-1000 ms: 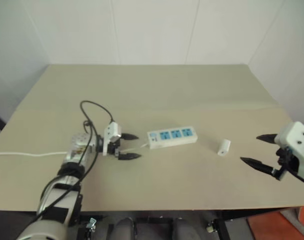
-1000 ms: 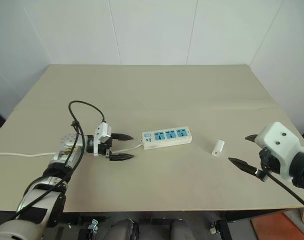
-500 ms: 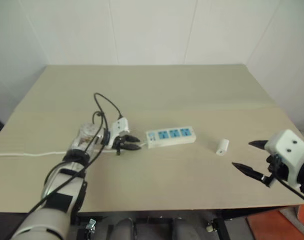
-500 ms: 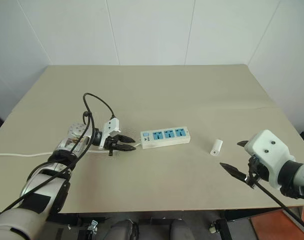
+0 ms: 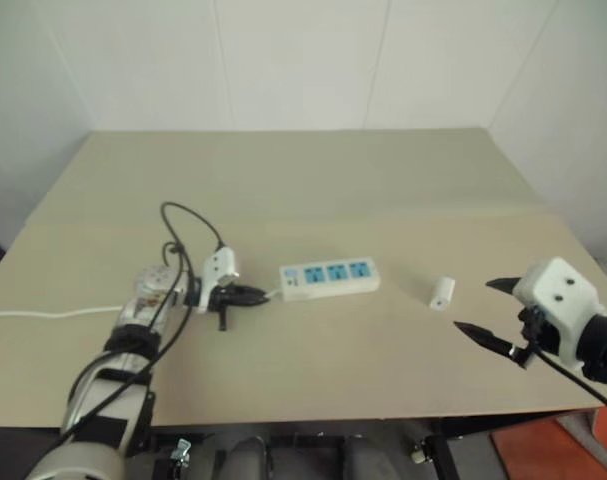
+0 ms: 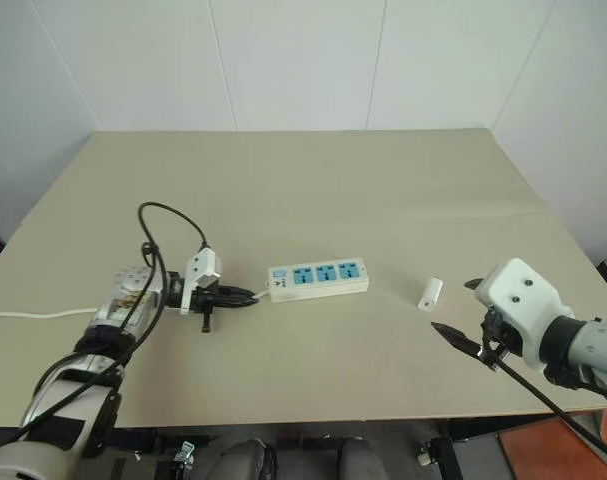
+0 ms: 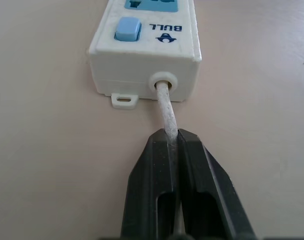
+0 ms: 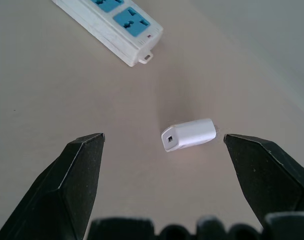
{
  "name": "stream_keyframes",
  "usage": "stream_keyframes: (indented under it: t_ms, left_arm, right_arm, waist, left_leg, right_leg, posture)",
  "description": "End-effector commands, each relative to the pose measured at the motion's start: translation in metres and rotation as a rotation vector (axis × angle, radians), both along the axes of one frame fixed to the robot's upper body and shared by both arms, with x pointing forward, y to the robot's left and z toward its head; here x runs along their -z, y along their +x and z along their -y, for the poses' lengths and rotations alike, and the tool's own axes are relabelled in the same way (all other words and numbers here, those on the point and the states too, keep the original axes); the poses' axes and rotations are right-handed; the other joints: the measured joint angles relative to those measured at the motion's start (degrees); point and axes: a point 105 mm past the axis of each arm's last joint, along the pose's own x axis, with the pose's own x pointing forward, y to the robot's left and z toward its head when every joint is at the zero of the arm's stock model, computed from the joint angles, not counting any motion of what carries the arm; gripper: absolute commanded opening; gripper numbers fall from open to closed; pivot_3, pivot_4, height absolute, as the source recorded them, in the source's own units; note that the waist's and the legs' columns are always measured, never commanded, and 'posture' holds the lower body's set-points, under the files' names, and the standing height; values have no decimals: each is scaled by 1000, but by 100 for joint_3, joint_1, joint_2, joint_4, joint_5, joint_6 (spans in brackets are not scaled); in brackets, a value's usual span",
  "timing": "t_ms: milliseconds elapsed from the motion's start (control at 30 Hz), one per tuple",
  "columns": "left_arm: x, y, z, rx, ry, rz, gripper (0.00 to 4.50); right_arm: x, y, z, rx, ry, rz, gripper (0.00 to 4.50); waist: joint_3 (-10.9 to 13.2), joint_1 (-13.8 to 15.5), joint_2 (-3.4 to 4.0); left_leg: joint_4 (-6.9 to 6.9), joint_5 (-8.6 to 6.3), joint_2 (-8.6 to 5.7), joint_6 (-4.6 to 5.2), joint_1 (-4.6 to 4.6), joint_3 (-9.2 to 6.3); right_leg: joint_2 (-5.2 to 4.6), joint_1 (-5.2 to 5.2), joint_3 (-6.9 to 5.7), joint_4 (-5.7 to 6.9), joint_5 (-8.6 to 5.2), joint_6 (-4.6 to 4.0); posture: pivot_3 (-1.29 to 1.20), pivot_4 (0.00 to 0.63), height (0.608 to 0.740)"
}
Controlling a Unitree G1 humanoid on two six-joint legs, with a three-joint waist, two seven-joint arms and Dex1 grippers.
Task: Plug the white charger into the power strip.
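The power strip can still swing while my left gripper pinches only the power strip's cord. So my left gripper should first open and grip the power strip's switch end.
The power strip lies flat near the middle of the tan table, its three blue sockets facing up. My left gripper is shut on the strip's white cord just where it leaves the switch end. The white charger lies on its side to the strip's right, apart from it. My right gripper hovers open near the table's right front, the charger lying ahead of it between the lines of the two fingers and untouched.
The white cord runs off the table's left edge. Black cables loop over my left wrist. The table stands against white walls, with bare surface behind the strip and a front edge close to both grippers.
My left gripper has closed on the cord and pulled left, and the power strip has slid a little left with it. The right gripper drifted slightly left, still open.
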Motion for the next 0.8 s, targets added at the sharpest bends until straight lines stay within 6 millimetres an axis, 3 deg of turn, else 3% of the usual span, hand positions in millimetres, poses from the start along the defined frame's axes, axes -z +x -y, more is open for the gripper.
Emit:
stream_keyframes:
  t_ms: [33, 233, 500, 700, 800]
  left_arm:
    - [-7, -17, -24, -17, 25, -24, 14]
    - [-14, -61, -46, 60, 35, -163, 14]
    - [-35, -55, -45, 77, -146, -47, 2541]
    - [-51, -46, -38, 85, -390, 26, 4477]
    - [-45, -45, -32, 106, -414, 18, 4477]
  right_arm:
    - [-1, 3, 0, -15, -37, 30, 4500]
    - [3, 11, -3, -33, -40, 32, 4500]
    - [3, 19, -2, -58, -63, 37, 4500]
    - [2, 14, -1, -54, -58, 45, 4500]
    - [-1, 12, -4, -56, -42, 50, 4500]
  waist:
    - [0, -19, 0]
    - [0, -12, 1]
    - [1, 99, 0]
    - [1, 81, -1]
    - [1, 57, -1]
  left_leg:
    - [-1, 0, 1, 0, 1, 0]
    - [-1, 0, 10, 0, 5, 1]
    - [0, 0, 7, -1, -1, 2]
    - [0, 0, 1, 0, -2, 2]
    - [1, 0, 1, 0, -2, 1]
  right_leg:
    - [0, 0, 0, 0, 0, 0]
    - [-2, 1, 2, 0, 0, 0]
    - [-4, 0, -4, -6, 0, -1]
    - [-4, -1, -4, -5, 0, -1]
    - [-3, 0, -4, -4, 0, -1]
  posture:
    - [0, 150, 740]
    - [0, 150, 740]
    - [0, 150, 740]
    - [0, 150, 740]
    - [0, 150, 740]
